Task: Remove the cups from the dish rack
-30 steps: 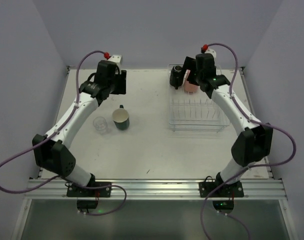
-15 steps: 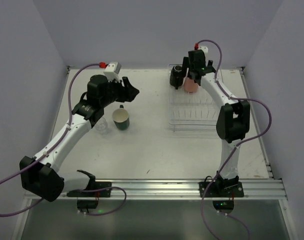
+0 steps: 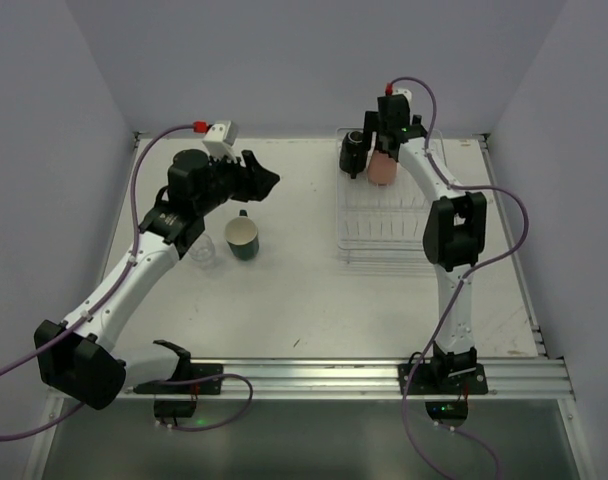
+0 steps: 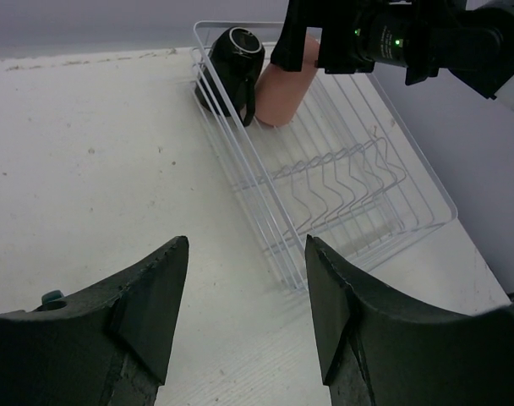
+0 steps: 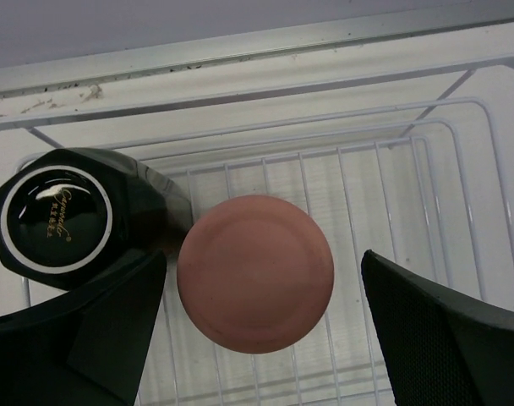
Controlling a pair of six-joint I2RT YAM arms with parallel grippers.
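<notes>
The tumbler [image 3: 382,167] is upside-down in the rack, so next my right gripper lifts it out and holds its rim [image 3: 381,180] out to my left gripper so the tumbler can be turned upright.
The clear dish rack [image 3: 394,222] stands at the far right. A black cup [image 3: 354,153] and an upside-down salmon-pink tumbler [image 3: 382,172] stand at its far left end. My right gripper [image 3: 384,148] is open right above the tumbler [image 5: 255,272], one finger on each side, next to the black cup [image 5: 62,220]. My left gripper [image 3: 264,178] is open and empty above the table, facing the rack [image 4: 341,178]. The dark teal cup [image 3: 242,238] and one clear cup [image 3: 201,250] stand on the table at the left. I see no second clear cup.
The white table [image 3: 294,290] is walled on three sides. The right arm [image 4: 409,38] reaches over the rack's far end. The rack's wire dividers [image 5: 409,194] lie under the tumbler.
The left gripper swung right, toward the rack, and tilted. The right arm stretched out and moved its gripper from beside the cups to above the pink tumbler.
</notes>
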